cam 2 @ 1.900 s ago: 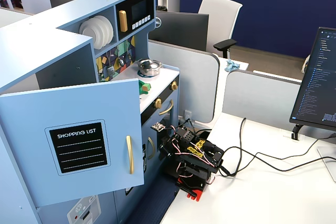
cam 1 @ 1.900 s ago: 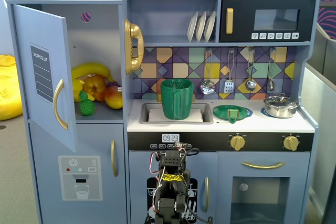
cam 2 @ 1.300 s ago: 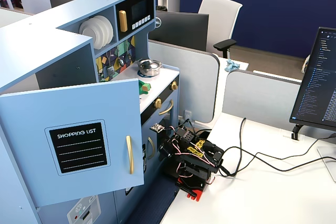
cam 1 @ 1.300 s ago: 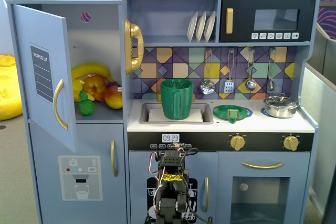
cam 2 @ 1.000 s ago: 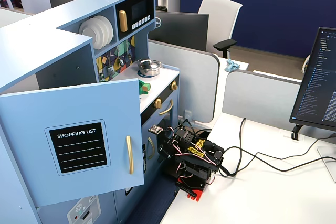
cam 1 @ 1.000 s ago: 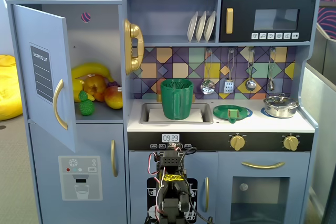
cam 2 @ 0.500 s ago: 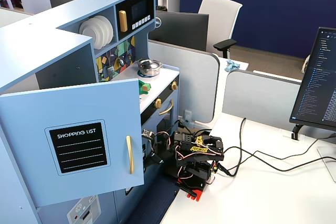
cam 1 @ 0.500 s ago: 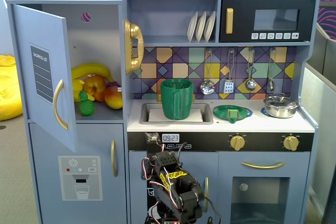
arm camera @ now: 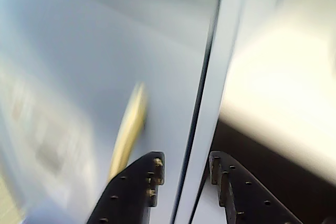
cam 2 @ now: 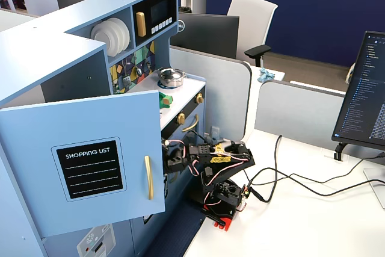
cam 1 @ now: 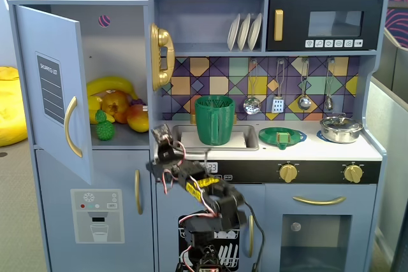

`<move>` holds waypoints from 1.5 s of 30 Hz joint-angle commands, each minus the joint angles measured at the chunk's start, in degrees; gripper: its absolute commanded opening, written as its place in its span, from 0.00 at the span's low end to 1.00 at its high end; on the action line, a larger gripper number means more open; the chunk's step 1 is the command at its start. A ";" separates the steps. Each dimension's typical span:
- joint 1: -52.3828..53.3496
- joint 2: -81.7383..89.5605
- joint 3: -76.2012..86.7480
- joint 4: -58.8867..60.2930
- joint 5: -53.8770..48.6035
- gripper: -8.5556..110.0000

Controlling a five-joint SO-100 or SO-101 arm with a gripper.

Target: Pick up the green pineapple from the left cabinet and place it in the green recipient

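Observation:
The green pineapple should uncover more of a yellow banana when the robot's gripper lifts it out, because a yellow tip shows beside the pineapple's top.
The green pineapple lies at the front of the open left cabinet, below the yellow bananas and beside red-orange fruits. The cabinet door with the gold handle and list panel stands wide open; it also shows in the other fixed view and hides the cabinet's inside there. The green recipient stands upright in the sink. My gripper is open and empty, below and right of the cabinet shelf, in front of the counter edge. In the blurred wrist view my gripper straddles a pale blue panel edge.
A flat green dish and a metal pot sit on the counter right of the sink. A gold phone hangs above my gripper. The lower door with the dispenser picture is shut. Cables trail over the white desk.

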State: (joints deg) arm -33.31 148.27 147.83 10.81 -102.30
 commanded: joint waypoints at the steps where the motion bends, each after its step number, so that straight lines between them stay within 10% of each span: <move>1: -1.14 -4.13 -11.34 -3.34 0.53 0.23; 19: -6.59 -29.09 -26.28 -27.86 3.16 0.31; 45: -8.53 -49.75 -43.95 -32.43 4.66 0.31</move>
State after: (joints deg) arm -40.69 98.88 109.95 -19.34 -98.35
